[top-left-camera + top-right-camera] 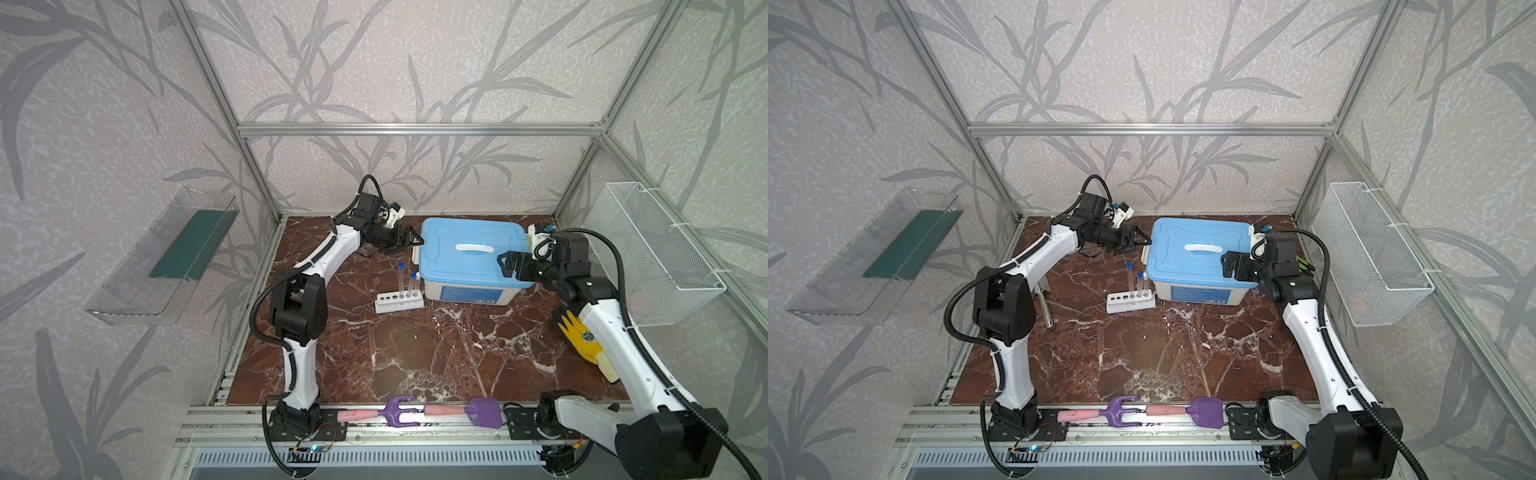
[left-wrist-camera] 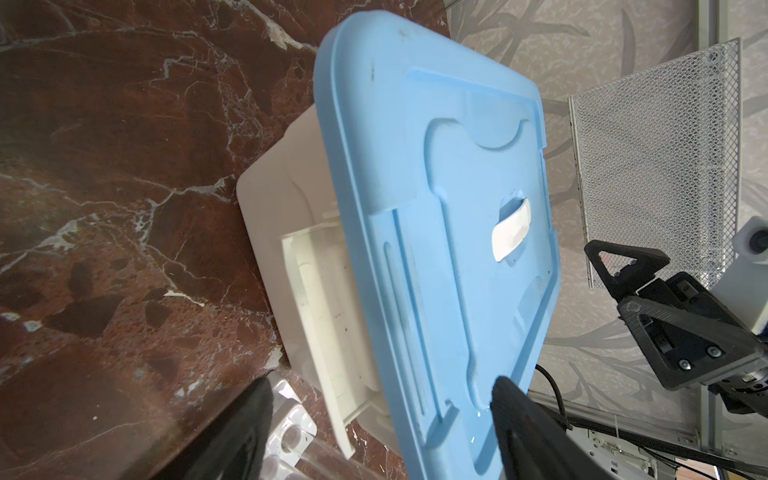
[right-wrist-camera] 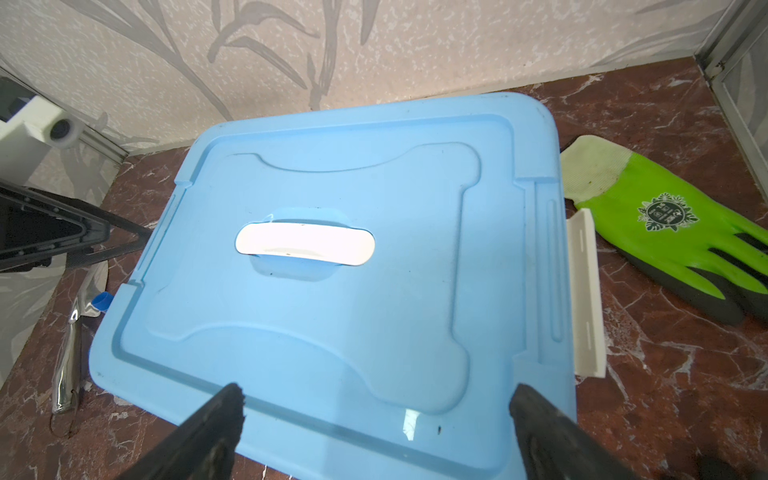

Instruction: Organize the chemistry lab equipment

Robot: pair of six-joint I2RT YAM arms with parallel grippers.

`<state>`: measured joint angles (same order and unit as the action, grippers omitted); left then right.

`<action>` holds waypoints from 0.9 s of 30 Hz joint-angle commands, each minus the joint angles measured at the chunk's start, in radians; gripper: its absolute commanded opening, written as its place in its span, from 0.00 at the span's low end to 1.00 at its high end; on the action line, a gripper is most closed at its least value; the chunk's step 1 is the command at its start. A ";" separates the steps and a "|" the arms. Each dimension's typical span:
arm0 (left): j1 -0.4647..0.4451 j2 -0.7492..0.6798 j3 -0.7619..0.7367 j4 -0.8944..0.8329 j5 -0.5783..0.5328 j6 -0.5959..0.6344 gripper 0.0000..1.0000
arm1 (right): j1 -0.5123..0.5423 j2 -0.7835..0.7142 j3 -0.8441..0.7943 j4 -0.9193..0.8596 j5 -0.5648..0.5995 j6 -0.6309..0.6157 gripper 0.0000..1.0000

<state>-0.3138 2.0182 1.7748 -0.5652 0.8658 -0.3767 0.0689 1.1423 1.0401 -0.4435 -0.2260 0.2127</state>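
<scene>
The white side latch [image 2: 313, 324] sticks out open from the lid's edge, a long way from the robot's right gripper, so the left gripper should squeeze the latch closed onto the lid's groove [image 2: 402, 308].
A white six-hole rack [image 1: 399, 302] stands on the marble in front of the blue-lidded box's [image 1: 473, 245] left corner, with clear blue-capped test tubes [image 1: 401, 279] upright in it. My left gripper [image 1: 412, 241] is open at the box's left end. In the left wrist view its fingers straddle the lid's edge [image 2: 415, 374] and the white side latch [image 2: 320, 332], with the rack [image 2: 291, 432] below. My right gripper [image 1: 508, 266] hangs open over the right part of the lid [image 3: 332, 311], holding nothing. No other lab equipment shows.
A green glove [image 3: 648, 220] lies right of the box and a yellow glove [image 1: 577, 336] under my right arm. A metal tool [image 1: 1045, 309] lies by the left arm. Purple pink-handled tools [image 1: 399, 411] rest on the front rail. A wire basket [image 1: 656, 253] and a clear shelf [image 1: 162, 257] hang on the walls.
</scene>
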 commanded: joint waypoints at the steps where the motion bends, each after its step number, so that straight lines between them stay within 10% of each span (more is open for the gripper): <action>1: -0.008 0.023 0.002 0.046 0.035 -0.013 0.85 | -0.004 -0.004 -0.010 0.030 -0.018 0.008 0.99; 27: -0.050 0.070 -0.012 0.054 0.021 -0.005 0.74 | -0.006 0.002 -0.087 0.091 -0.003 0.038 0.99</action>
<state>-0.3599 2.0781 1.7618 -0.5182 0.8768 -0.3935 0.0681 1.1423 0.9573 -0.3862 -0.2356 0.2424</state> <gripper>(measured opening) 0.753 0.993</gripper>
